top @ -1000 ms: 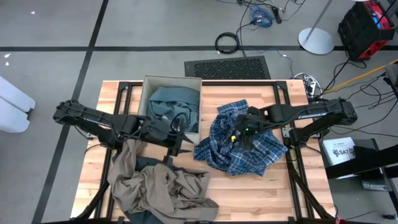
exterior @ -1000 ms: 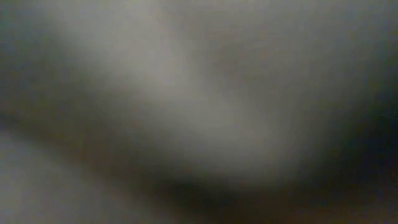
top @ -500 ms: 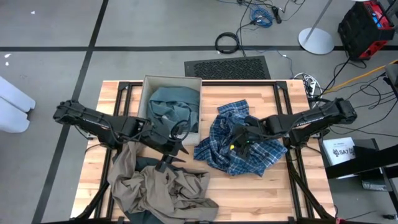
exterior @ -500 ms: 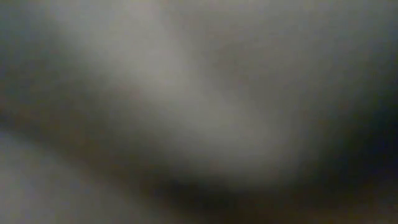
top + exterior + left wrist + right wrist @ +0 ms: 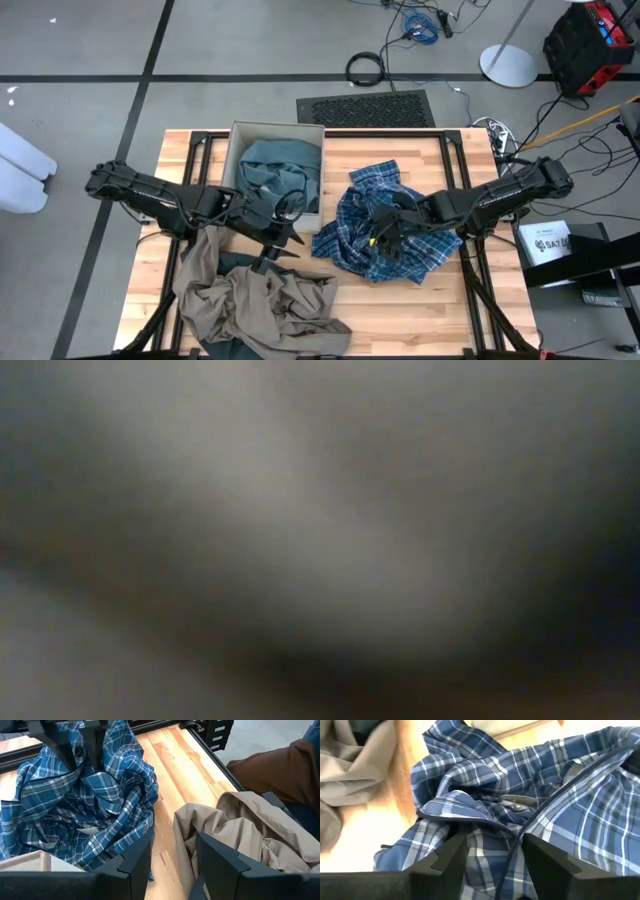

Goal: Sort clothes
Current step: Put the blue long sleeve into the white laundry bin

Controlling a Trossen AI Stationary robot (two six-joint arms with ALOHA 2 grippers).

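Observation:
The dark-edged fold (image 5: 521, 836) between my right gripper's fingers has loose crumples around it, so the plaid shirt will hang down still bunched up when I lift it.
The blue-and-white plaid shirt (image 5: 385, 225) lies crumpled on the table's right half. My right gripper (image 5: 492, 862) is open and low over it, with a raised fold (image 5: 485, 820) just ahead of its fingers. The khaki-tan garment (image 5: 250, 295) lies heaped at the near left. My left gripper (image 5: 170, 870) is open and empty, just off the box's near right corner, between the plaid shirt (image 5: 85, 805) and the khaki garment (image 5: 240, 825). The teal-grey garment (image 5: 278, 168) lies inside the beige cardboard box (image 5: 232, 150). The low view shows only blur. My right gripper comes down at the plaid shirt slanting from the table's right side, and its open fingers (image 5: 445, 857) stand over the cloth near its middle. I cannot tell whether they touch it.
Black frame rails (image 5: 470, 250) run along the table's sides. A strip of bare wood (image 5: 175, 775) shows between the plaid shirt and the khaki heap. A dark cloth edge (image 5: 205, 348) shows under the khaki garment at the near edge.
My right gripper has gone toward the table's near edge and down over the plaid shirt. My left gripper has gone a little toward the near edge, away from the box. The garments have stayed where they were.

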